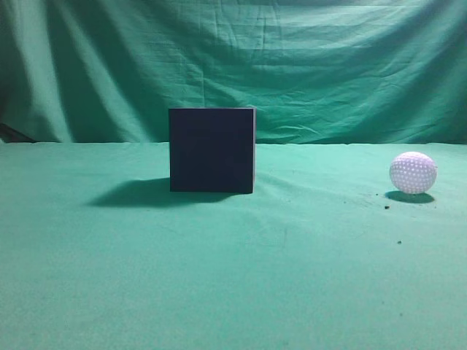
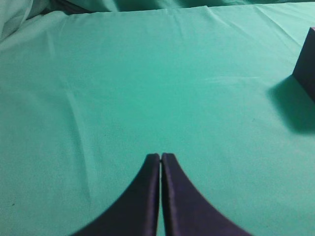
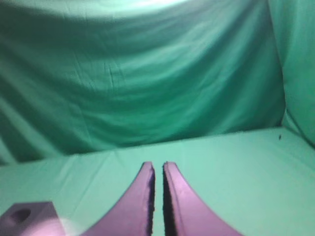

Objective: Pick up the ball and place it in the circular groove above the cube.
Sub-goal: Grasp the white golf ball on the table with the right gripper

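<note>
I should go on moving my right gripper toward the ball [image 1: 413, 173] until it closes around the ball, because the white ball lies free on open cloth, away from the navy cube.
The dark navy cube [image 1: 211, 149] stands on the green cloth at the middle of the exterior view. The white dimpled ball [image 1: 413, 173] rests on the cloth far to its right, apart from it. Neither gripper shows in the exterior view. In the left wrist view my left gripper [image 2: 161, 156] is shut and empty over bare cloth, and the cube's corner [image 2: 307, 64] shows at the right edge. In the right wrist view my right gripper [image 3: 158, 164] is shut and empty. The cube's top [image 3: 37, 212] with its round groove [image 3: 21, 214] lies at the lower left.
Green cloth [image 1: 233, 277] covers the table and hangs as a backdrop [image 1: 233, 58] behind it. A few dark specks [image 1: 386, 207] lie near the ball. A pale blur [image 3: 69, 228] sits at the bottom edge of the right wrist view; I cannot tell what it is.
</note>
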